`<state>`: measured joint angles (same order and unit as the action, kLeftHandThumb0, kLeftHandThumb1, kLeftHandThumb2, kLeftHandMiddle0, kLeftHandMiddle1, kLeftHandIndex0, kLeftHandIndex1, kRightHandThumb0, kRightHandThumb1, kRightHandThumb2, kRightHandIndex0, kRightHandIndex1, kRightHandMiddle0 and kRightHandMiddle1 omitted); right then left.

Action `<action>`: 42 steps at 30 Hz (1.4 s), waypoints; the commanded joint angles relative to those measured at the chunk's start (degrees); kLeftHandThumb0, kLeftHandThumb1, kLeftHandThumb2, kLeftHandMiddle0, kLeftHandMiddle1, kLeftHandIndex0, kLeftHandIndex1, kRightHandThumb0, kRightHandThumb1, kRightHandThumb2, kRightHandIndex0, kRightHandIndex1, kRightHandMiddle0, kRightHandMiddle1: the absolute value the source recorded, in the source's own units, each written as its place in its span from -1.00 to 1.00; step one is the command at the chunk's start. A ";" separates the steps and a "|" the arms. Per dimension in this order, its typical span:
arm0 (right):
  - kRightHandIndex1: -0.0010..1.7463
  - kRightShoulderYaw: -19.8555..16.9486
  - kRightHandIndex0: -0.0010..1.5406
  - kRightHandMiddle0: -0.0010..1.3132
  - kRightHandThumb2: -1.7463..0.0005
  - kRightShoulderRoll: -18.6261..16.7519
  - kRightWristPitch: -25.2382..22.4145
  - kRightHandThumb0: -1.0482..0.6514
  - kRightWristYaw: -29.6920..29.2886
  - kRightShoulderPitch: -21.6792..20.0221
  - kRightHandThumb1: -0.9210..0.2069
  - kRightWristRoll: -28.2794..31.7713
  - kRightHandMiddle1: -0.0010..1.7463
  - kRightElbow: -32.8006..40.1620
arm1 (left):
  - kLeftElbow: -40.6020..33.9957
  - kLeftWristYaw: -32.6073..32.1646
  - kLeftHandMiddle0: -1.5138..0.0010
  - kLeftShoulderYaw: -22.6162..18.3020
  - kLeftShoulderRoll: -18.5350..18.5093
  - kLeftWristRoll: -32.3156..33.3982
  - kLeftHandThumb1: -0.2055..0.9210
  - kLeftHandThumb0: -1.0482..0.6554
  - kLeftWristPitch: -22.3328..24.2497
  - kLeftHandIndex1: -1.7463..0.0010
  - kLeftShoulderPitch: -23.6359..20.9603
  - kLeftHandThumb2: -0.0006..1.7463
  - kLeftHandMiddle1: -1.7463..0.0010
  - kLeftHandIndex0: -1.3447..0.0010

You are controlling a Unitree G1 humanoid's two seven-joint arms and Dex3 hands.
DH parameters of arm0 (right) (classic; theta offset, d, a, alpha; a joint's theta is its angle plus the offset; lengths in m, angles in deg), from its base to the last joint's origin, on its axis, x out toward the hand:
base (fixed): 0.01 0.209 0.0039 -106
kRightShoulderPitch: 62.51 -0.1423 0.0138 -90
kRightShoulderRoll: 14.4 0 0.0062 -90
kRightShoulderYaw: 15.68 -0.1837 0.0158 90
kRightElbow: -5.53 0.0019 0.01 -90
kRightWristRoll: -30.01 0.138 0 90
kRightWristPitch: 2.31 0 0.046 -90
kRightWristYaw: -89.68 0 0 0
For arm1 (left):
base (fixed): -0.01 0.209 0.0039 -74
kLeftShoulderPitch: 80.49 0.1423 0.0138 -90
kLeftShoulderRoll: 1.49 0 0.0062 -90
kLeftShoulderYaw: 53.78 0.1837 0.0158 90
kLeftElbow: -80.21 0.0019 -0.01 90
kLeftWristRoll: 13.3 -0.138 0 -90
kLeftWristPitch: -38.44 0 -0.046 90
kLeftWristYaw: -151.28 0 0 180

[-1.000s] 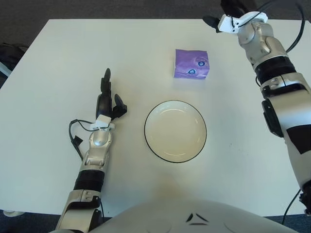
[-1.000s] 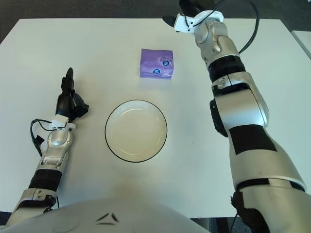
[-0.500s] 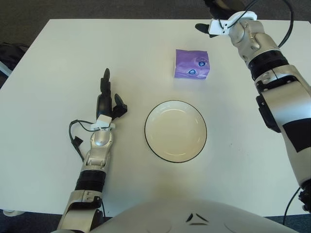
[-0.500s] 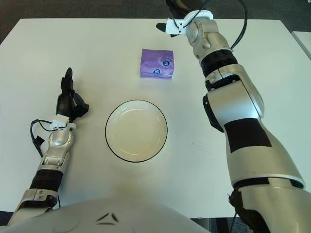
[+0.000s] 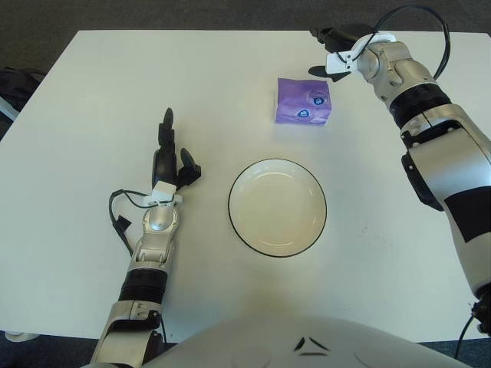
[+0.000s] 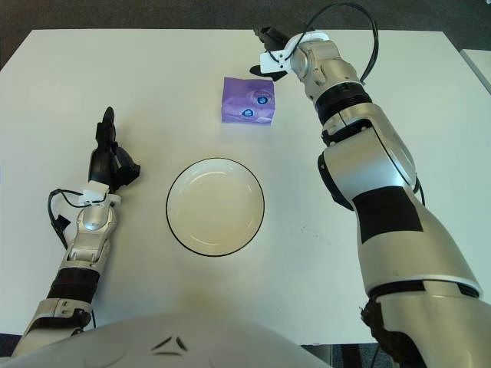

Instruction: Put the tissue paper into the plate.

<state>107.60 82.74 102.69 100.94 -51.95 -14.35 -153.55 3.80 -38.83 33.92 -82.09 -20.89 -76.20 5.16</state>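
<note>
My gripper will make the purple tissue pack point(image 5: 302, 101) pinch in under my fingers and spread out beyond them when I lift it, because the wrapper's edges point(image 5: 302, 122) look creased.
A purple tissue pack point(image 5: 302, 100) lies on the white table point(image 5: 92, 92), beyond the plate. The white plate point(image 5: 277, 207) with a dark rim sits at the table's middle with nothing in it. My right hand point(image 5: 331, 52) hovers just beyond and to the right of the pack, fingers spread, holding nothing. My left hand point(image 5: 169, 157) shows to the left of the plate, one finger pointing away from me, the others loosely bent, nothing in it.
A black cable point(image 5: 120, 213) loops beside my left wrist. The table's far edge point(image 5: 230, 31) runs just behind the right hand, with dark floor past it.
My right hand has come down and leftward from the far table edge toward the tissue pack. The left hand, pack and plate have stayed put.
</note>
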 commanded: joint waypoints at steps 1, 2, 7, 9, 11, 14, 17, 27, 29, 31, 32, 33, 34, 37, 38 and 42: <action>-1.00 1.19 -1.00 -1.00 0.10 1.07 2.16 -1.00 4.37 -2.09 -1.00 -0.78 -1.00 0.07 | 5.56 0.58 0.99 1.84 3.02 0.07 1.00 -0.79 2.23 0.81 5.05 0.36 0.99 1.00; -1.00 1.50 -1.00 -1.00 0.12 1.25 2.88 -1.00 5.55 -2.22 -1.00 -0.85 -1.00 0.13 | 5.65 0.54 0.99 1.84 3.00 0.04 1.00 -0.79 2.15 0.81 4.99 0.36 0.99 1.00; -1.00 2.73 -1.00 -1.00 0.26 1.70 5.52 -1.00 7.46 -2.21 -1.00 -1.38 -1.00 0.41 | 6.18 0.53 0.98 1.86 2.91 0.08 1.00 -0.79 1.70 0.80 4.67 0.37 0.99 1.00; -1.00 3.13 -1.00 -1.00 0.30 1.70 6.46 -1.00 6.36 -1.85 -1.00 -1.73 -1.00 0.37 | 6.56 0.59 0.97 1.86 2.85 0.12 1.00 -0.79 1.41 0.80 4.51 0.37 0.99 1.00; -1.00 3.31 -1.00 -1.00 0.35 1.69 7.11 -1.00 5.51 -1.66 -1.00 -2.05 -1.00 0.31 | 6.76 0.66 0.97 1.86 2.78 0.17 1.00 -0.79 1.22 0.80 4.43 0.37 0.99 1.00; -1.00 3.71 -1.00 -1.00 0.41 1.82 8.10 -1.00 4.16 -1.34 -1.00 -2.73 -1.00 0.37 | 6.95 0.86 0.97 1.85 2.74 0.33 1.00 -0.79 1.07 0.79 4.31 0.37 0.99 1.00; -1.00 4.21 -1.00 -1.00 0.45 1.82 8.89 -1.00 3.67 -0.86 -1.00 -3.11 -1.00 0.38 | 7.20 0.85 0.97 1.84 2.72 0.27 1.00 -0.79 0.88 0.79 4.17 0.37 0.99 1.00; -1.00 6.06 -1.00 -1.00 0.52 1.47 10.13 -1.00 3.86 0.11 -1.00 -4.54 -1.00 0.57 | 7.44 0.69 0.97 1.89 2.62 0.00 1.00 -0.80 1.01 0.78 3.95 0.37 0.99 1.00; -1.00 6.31 -1.00 -1.00 0.53 1.40 10.42 -1.00 3.88 0.37 -1.00 -4.74 -1.00 0.73 | 7.29 0.76 0.97 1.92 2.57 -0.02 1.00 -0.80 1.16 0.77 4.00 0.37 0.99 1.00; -1.00 6.51 -1.00 -1.00 0.54 1.35 10.73 -1.00 3.91 0.58 -1.00 -4.86 -1.00 0.78 | 7.32 0.79 0.97 1.97 2.54 -0.09 1.00 -0.80 1.31 0.77 3.95 0.36 0.99 1.00; -1.00 6.55 -1.00 -1.00 0.55 1.35 10.84 -1.00 3.94 0.60 -1.00 -4.88 -1.00 0.76 | 7.33 0.79 0.97 1.99 2.53 -0.13 1.00 -0.80 1.35 0.77 3.94 0.36 0.99 1.00; -1.00 6.57 -1.00 -1.00 0.56 1.32 10.93 -1.00 3.92 0.71 -1.00 -4.87 -1.00 0.79 | 7.30 0.76 0.97 2.03 2.51 -0.21 1.00 -0.80 1.41 0.77 3.94 0.36 0.99 1.00; -1.00 6.60 -1.00 -1.00 0.56 1.31 10.99 -1.00 3.91 0.78 -1.00 -4.86 -1.00 0.81 | 7.26 0.75 0.97 2.05 2.50 -0.26 1.00 -0.80 1.45 0.77 3.96 0.36 0.99 1.00; -1.00 6.75 -1.00 -1.00 0.57 1.28 11.33 -1.00 3.37 1.27 -1.00 -4.85 -1.00 0.98 | 7.34 0.54 0.97 2.12 2.57 -0.44 1.00 -0.80 1.41 0.77 3.88 0.36 0.99 1.00; -1.00 6.80 -1.00 -1.00 0.56 1.28 11.52 -1.00 3.08 1.49 -1.00 -4.86 -1.00 1.07 | 7.38 0.45 0.96 2.14 2.61 -0.50 1.00 -0.81 1.37 0.77 3.85 0.36 0.99 1.00; -1.00 7.20 -1.00 -1.00 0.54 1.10 12.04 -1.00 1.82 2.37 -1.00 -5.09 -1.00 1.36 | 7.69 0.31 0.96 2.11 2.77 -0.44 1.00 -0.80 1.04 0.76 3.74 0.37 0.99 1.00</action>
<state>114.29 83.89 114.07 103.80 -51.30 -18.69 -152.88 4.85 -38.56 34.20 -82.07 -20.65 -76.64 4.41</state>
